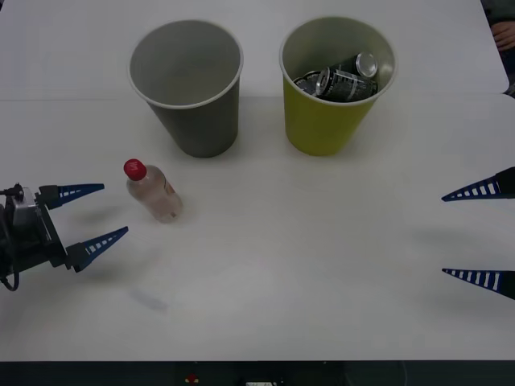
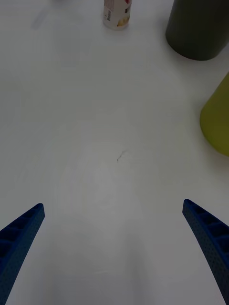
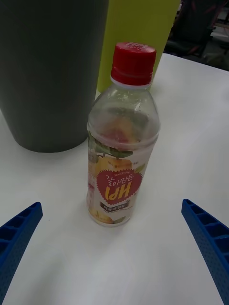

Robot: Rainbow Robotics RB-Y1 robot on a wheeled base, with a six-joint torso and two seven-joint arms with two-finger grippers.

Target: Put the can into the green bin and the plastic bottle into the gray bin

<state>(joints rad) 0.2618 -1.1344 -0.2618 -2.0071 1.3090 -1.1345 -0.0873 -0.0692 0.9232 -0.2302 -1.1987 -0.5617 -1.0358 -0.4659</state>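
My gripper will drop the plastic bottle (image 1: pixel 155 193), and I expect it to tip and rest slanted inside, because the gray bin's opening (image 1: pixel 186 64) is far wider than the bottle.
The clear plastic bottle (image 1: pixel 153 191) (image 3: pixel 121 138) with a red cap stands upright on the white table, in front of the gray bin (image 1: pixel 189 84) (image 3: pixel 50 71). My left gripper (image 1: pixel 88 215) (image 3: pixel 112 259) is open just to the bottle's left, its fingers pointing at it and apart from it. Dark cans lie inside the green bin (image 1: pixel 330 121) (image 3: pixel 136 33), which stands to the right of the gray bin. My right gripper (image 1: pixel 479 235) (image 2: pixel 112 248) hangs open at the table's right side, holding nothing.
The gray bin (image 2: pixel 198 28) and green bin (image 2: pixel 217 119) stand side by side at the back of the table (image 1: pixel 282 281). The bottle's base (image 2: pixel 117 13) shows far off in the right wrist view. A small scuff (image 2: pixel 120 156) marks the tabletop.
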